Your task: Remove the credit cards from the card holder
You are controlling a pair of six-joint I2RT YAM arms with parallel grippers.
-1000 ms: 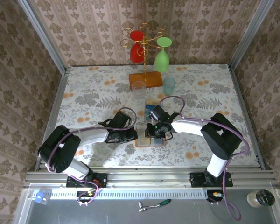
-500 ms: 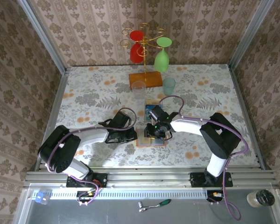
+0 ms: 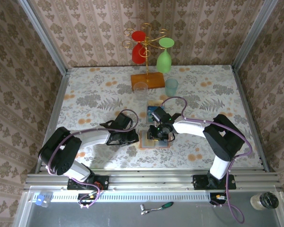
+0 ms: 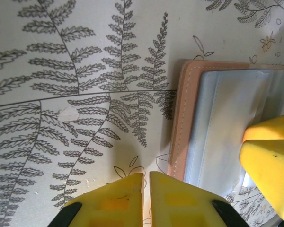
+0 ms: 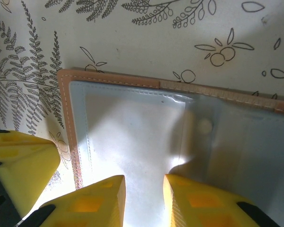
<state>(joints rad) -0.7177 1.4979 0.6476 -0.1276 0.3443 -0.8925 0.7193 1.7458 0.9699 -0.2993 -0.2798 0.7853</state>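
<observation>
The card holder's salmon rim point(image 4: 179, 127) lies free of my left gripper, so my left gripper should brace that rim while my right gripper pushes up the card holder's pocket point(image 4: 225, 125).
The card holder point(image 3: 154, 141) lies open on the table, salmon rim outside, blue-grey pockets point(image 5: 132, 132) facing up. No card shows in the pockets in the wrist views. My right gripper point(image 5: 143, 182) hovers open over the left pocket with nothing between its fingers. Shut and holding nothing, my left gripper point(image 4: 146, 177) has its tips at the holder's left edge point(image 4: 179, 142). From above, the right gripper point(image 3: 156, 136) is over the holder, the left gripper apart from it at the holder's left edge. A blue credit card point(image 3: 154, 104) lies on the table just beyond it.
A tall clear container point(image 3: 141, 92) and a teal cup point(image 3: 171, 86) stand behind the holder. Further back is an orange wooden base point(image 3: 147, 79) with a gold rack carrying a red glass point(image 3: 139, 41) and a green glass point(image 3: 164, 59).
The right gripper's jaws have parted. The holder's left flap, raised a second ago, now lies flat. The left gripper has stayed about where it was.
</observation>
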